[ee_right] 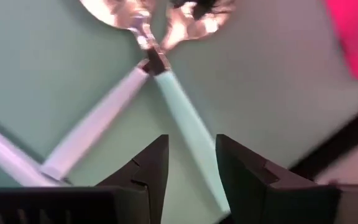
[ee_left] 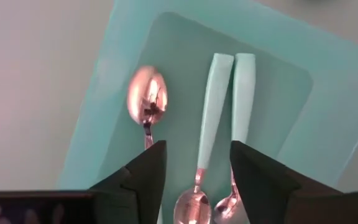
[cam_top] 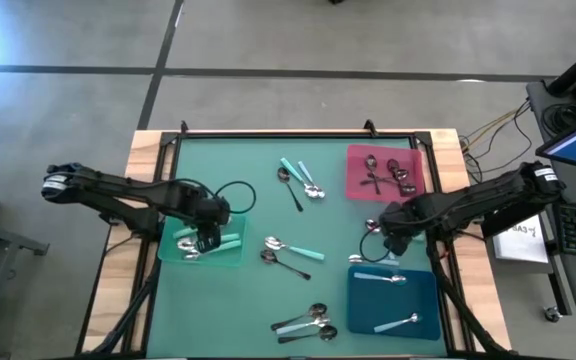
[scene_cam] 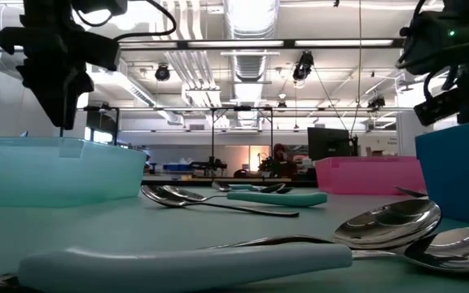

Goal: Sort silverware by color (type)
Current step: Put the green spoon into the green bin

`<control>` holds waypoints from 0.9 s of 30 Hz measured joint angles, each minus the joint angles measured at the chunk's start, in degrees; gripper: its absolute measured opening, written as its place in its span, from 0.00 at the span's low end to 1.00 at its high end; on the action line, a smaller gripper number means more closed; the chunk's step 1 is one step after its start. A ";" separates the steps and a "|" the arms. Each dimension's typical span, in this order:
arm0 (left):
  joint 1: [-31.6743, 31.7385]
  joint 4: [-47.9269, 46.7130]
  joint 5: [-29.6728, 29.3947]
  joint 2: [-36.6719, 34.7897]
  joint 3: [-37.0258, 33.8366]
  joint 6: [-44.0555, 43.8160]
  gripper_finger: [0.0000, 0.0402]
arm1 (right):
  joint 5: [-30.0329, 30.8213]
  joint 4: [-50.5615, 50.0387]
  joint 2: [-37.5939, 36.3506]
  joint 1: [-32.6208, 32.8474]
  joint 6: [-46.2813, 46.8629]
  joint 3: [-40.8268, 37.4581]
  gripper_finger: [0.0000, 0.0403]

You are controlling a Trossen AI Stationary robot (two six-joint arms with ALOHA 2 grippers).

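Observation:
The teal-handled spoon (ee_right: pixel 144 38) is far from the teal tray. My right gripper should pick it up by its handle (ee_right: pixel 190 119) and hand it to my left gripper.
My left gripper (cam_top: pixel 206 238) hangs open and empty over the teal tray (cam_top: pixel 230 258). In the left wrist view its fingers (ee_left: pixel 197 152) stand above three spoons in that tray: two with teal handles (ee_left: pixel 225 106) and one whose bowl (ee_left: pixel 146 94) shows by a finger. My right gripper (cam_top: pixel 393 238) is open and empty between the pink tray (cam_top: pixel 383 172) and the blue tray (cam_top: pixel 393 300). Below it lie two crossed spoons on the table, one with a teal handle (ee_right: pixel 188 121), one with a pale blue handle (ee_right: pixel 98 124).
The pink tray holds dark spoons (cam_top: pixel 388 175); the blue tray holds two pale blue spoons (cam_top: pixel 396 322). Loose spoons lie in groups on the green mat: at the far middle (cam_top: pixel 298 180), the centre (cam_top: pixel 290 254) and the near middle (cam_top: pixel 308 322).

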 joint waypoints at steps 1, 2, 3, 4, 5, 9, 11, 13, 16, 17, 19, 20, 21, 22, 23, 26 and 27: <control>0.00 0.29 -0.37 0.00 0.00 0.65 0.41 | -0.07 1.22 0.00 0.00 -0.04 -0.22 0.31; 0.00 0.89 -0.89 0.00 0.00 1.27 0.41 | -0.04 2.63 -0.02 0.00 0.01 -0.49 0.31; 0.00 1.66 -1.18 0.00 0.00 1.75 0.41 | 0.15 4.01 -0.02 -0.06 0.41 -0.80 0.31; 0.00 2.12 -1.36 0.00 0.00 2.28 0.41 | 0.35 5.05 -0.01 -0.24 0.67 -1.08 0.31; 0.00 2.35 -1.39 0.00 0.00 2.83 0.41 | 0.37 5.80 0.14 -0.56 0.78 -1.41 0.31; 0.00 3.81 -1.46 0.02 0.00 4.17 0.41 | 1.74 7.94 2.06 -1.94 0.96 -2.96 0.31; 0.00 4.48 -1.48 0.02 0.00 4.45 0.41 | 2.02 8.65 3.56 -2.78 0.83 -3.54 0.30; 0.00 4.78 -1.48 0.02 0.00 4.63 0.40 | 2.03 9.25 5.28 -3.67 0.15 -3.72 0.30; 0.00 5.61 -1.48 0.02 0.00 4.86 0.40 | 2.19 9.82 8.02 -4.42 -0.58 -3.73 0.30; 0.00 5.87 -1.48 0.02 0.00 4.86 0.39 | 2.15 10.07 8.87 -4.50 -0.63 -3.77 0.29; 0.00 6.86 -1.48 0.02 0.00 4.76 0.38 | 2.13 10.33 10.24 -4.48 -0.64 -3.70 0.27; 0.00 7.64 -1.48 0.02 0.00 4.44 0.37 | 2.08 10.44 10.85 -4.48 -0.65 -3.63 0.25; 0.00 8.26 -1.44 0.02 0.00 4.13 0.36 | 1.87 10.58 11.24 -4.48 -0.59 -3.61 0.22; 0.00 8.80 -1.38 0.02 0.00 3.69 0.34 | 1.80 10.74 11.51 -4.48 -0.57 -3.61 0.19; 0.00 9.20 -1.29 0.02 0.00 3.21 0.32 | 1.70 10.90 11.73 -4.46 -0.59 -3.61 0.15; 0.00 10.91 -0.82 0.02 -0.02 2.63 0.24 | 1.65 10.79 11.69 -4.48 -0.79 -3.68 0.08; 0.00 12.09 -0.82 0.02 -0.02 2.42 0.21 | 1.68 10.78 11.55 -4.48 -0.79 -3.68 0.08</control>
